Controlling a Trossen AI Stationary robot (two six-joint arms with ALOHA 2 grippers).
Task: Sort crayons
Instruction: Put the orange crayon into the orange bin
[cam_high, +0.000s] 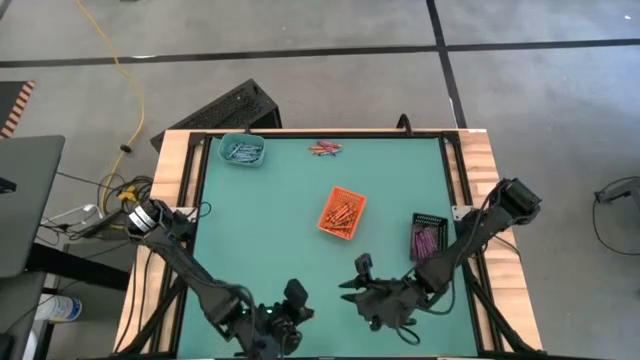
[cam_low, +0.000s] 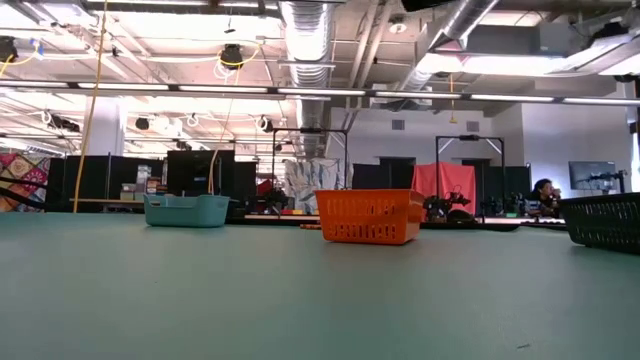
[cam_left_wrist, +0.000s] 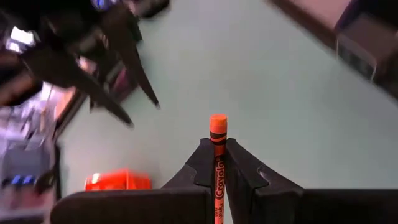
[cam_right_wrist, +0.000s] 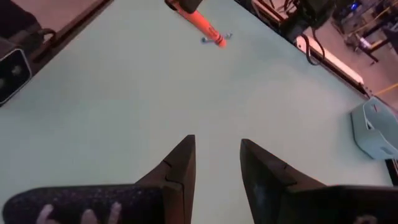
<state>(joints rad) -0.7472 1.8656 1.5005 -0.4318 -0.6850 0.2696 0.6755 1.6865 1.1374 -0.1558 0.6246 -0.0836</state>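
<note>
My left gripper should keep carrying the orange crayon (cam_left_wrist: 218, 124) until it hangs over the orange tray's crayons (cam_high: 342, 215). The crayon sticks out past the ends of the fingers and matches those crayons.
An orange crayon (cam_left_wrist: 218, 134) sits in my left gripper (cam_left_wrist: 217, 148), which is shut on it above the table's near edge (cam_high: 293, 298). My right gripper (cam_right_wrist: 217, 165) hangs open just to the right of it (cam_high: 352, 282), with nothing between its fingers. In the right wrist view the held crayon (cam_right_wrist: 205, 25) shows ahead. A few orange-red crayons (cam_high: 325, 149) lie loose on the mat near the far edge. An orange tray (cam_high: 342, 213) holds orange crayons, a teal tray (cam_high: 242, 151) blue-grey ones and a black tray (cam_high: 428, 237) purple ones. My left gripper pinches the orange crayon's paper-wrapped shaft (cam_left_wrist: 219, 163) between its two fingers. The crayon lies along the fingers, and its flat end (cam_left_wrist: 218, 120) sticks out past the fingertips. It is lifted clear of the table and slants downward.
The green mat (cam_high: 270, 230) is bare between the trays and the near edge but for some loose crayons at the left. Wooden rails (cam_high: 170, 170) border the table on both sides. In the low view the teal tray (cam_low: 186, 209), orange tray (cam_low: 368, 216) and black tray (cam_low: 605, 220) stand in a row.
</note>
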